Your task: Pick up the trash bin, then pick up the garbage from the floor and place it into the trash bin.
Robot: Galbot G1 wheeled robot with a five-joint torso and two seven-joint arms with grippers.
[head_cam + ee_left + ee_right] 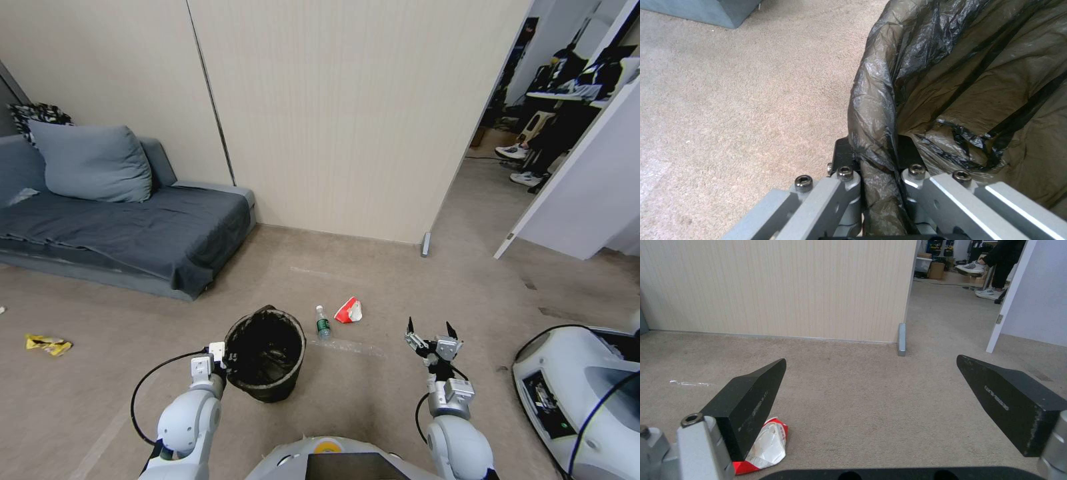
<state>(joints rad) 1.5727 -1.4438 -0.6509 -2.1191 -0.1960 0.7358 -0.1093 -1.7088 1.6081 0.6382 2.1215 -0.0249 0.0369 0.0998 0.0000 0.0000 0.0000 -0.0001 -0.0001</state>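
My gripper will drop the small plastic bottle [323, 323] in, and the bottle will tip over onto its side, because the trash bin's opening [265, 345] is far wider than the bottle is long.
The trash bin [265, 357], lined with a dark bag, hangs at my left side. My left gripper [223, 363] is shut on its left rim. In the left wrist view its fingers [844, 156] pinch the bag-covered rim [873, 110]. Garbage lies on the floor [373, 407] just beyond the bin: a small plastic bottle [323, 323] and a red-and-white wrapper [349, 311]. A yellow wrapper [48, 344] lies far to the left. My right gripper [432, 333] hovers open to the right of the wrapper. In the right wrist view the red-and-white wrapper [769, 446] shows behind one finger [751, 400].
A grey sofa [133, 233] with a cushion stands at the back left. A beige wall [347, 120] runs ahead, with a doorway [487, 187] at the right. A white machine with cables [580, 393] sits close on my right. A pale tape strip [347, 345] marks the carpet.
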